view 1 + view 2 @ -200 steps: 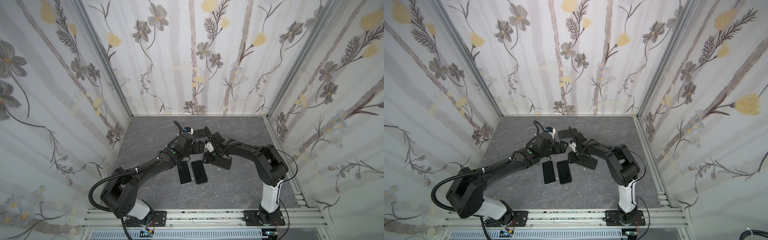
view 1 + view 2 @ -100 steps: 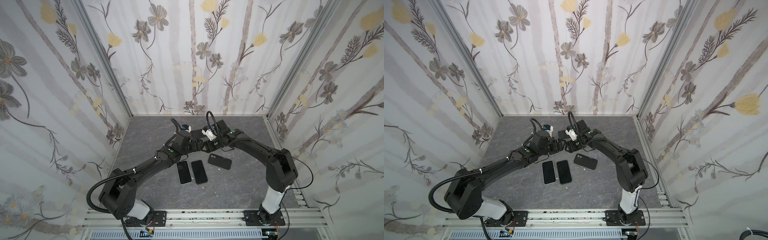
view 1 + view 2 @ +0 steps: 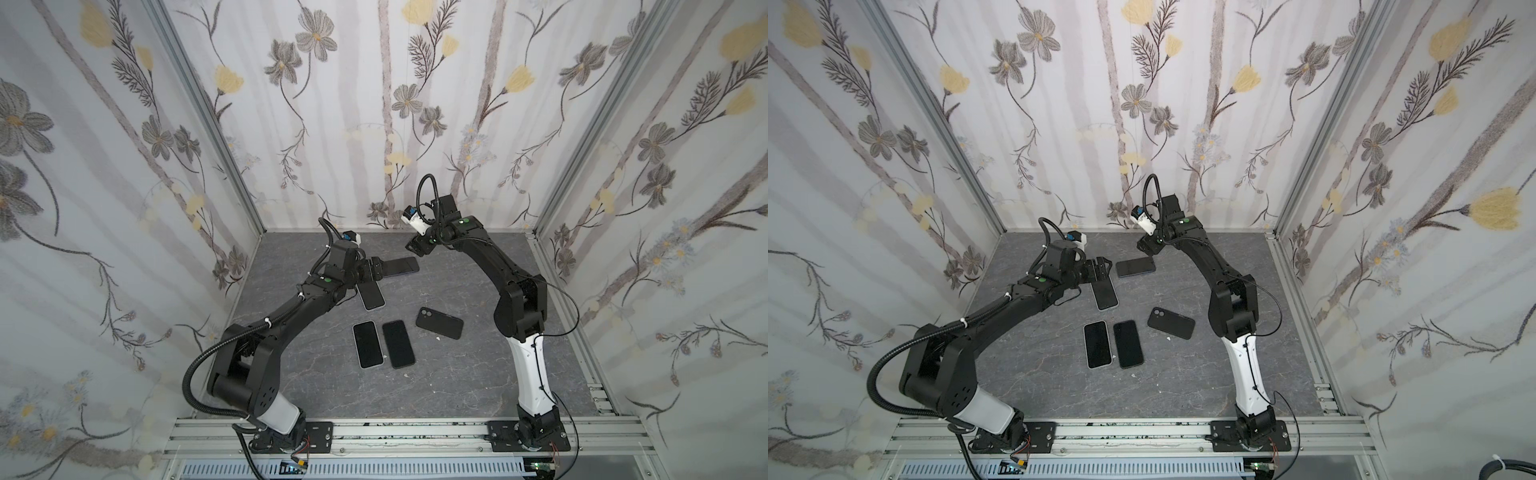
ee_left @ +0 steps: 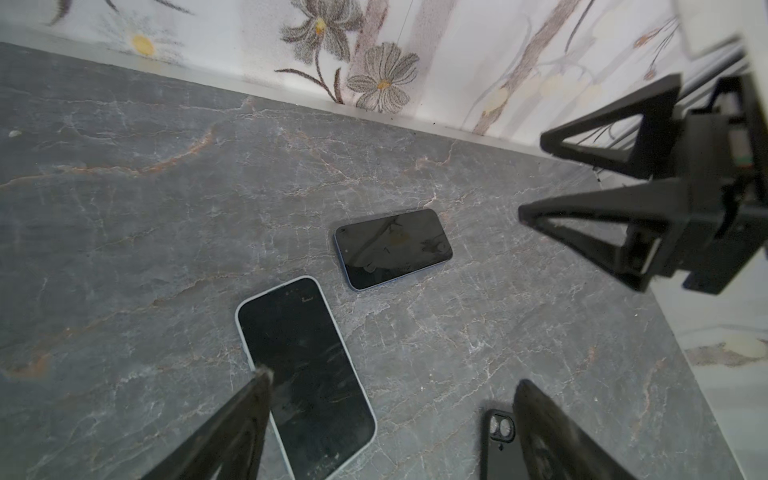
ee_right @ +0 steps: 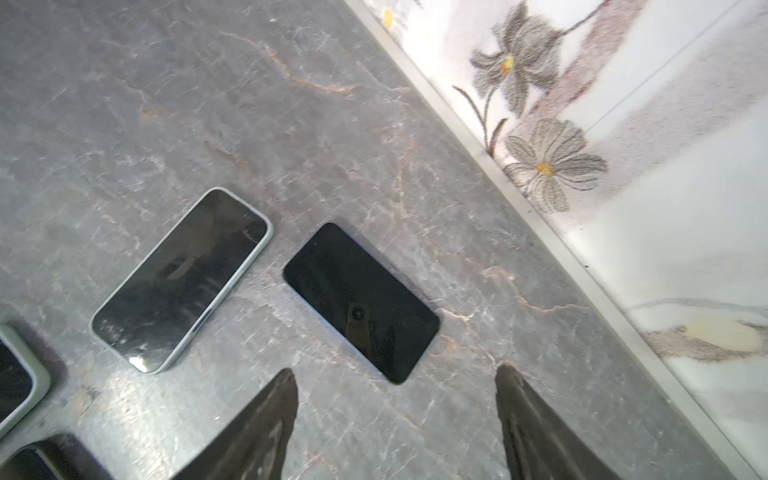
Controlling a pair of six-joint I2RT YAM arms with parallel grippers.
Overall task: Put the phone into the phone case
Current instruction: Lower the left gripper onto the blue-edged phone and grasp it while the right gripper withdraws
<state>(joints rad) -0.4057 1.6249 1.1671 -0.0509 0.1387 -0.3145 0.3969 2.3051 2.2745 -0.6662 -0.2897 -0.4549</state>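
Observation:
The dark phone point(image 3: 1136, 266) has my right gripper hanging crooked over it, so my right gripper should move back while my left gripper takes the phone's end point(image 3: 1123, 270) beside the light-rimmed phone.
A bare dark phone point(image 3: 401, 266) point(image 3: 1136, 266) point(image 4: 392, 248) point(image 5: 361, 301) lies screen up near the back wall. The black phone case point(image 3: 439, 323) point(image 3: 1171, 323) point(image 4: 498, 444) lies apart on the right of the floor, its camera cutout showing. My right gripper point(image 3: 415, 247) point(image 3: 1147, 247) point(image 5: 395, 372) point(image 4: 534, 176) hangs open above the dark phone's right end, holding nothing. My left gripper point(image 3: 372, 269) point(image 3: 1100, 268) point(image 4: 392, 380) is open and empty just left of that phone, over the end of a light-rimmed phone point(image 3: 371, 296) point(image 4: 307, 374) point(image 5: 178, 278).
Two more phones point(image 3: 367, 344) point(image 3: 398, 343) lie side by side, screens up, in the middle of the grey marble floor point(image 3: 457, 374). Flowered walls close in the back and both sides. A metal rail point(image 3: 395, 432) runs along the front.
My right gripper has come off the black case, risen and moved to the back over the dark phone, its jaws widening. The left gripper has shifted slightly towards the back.

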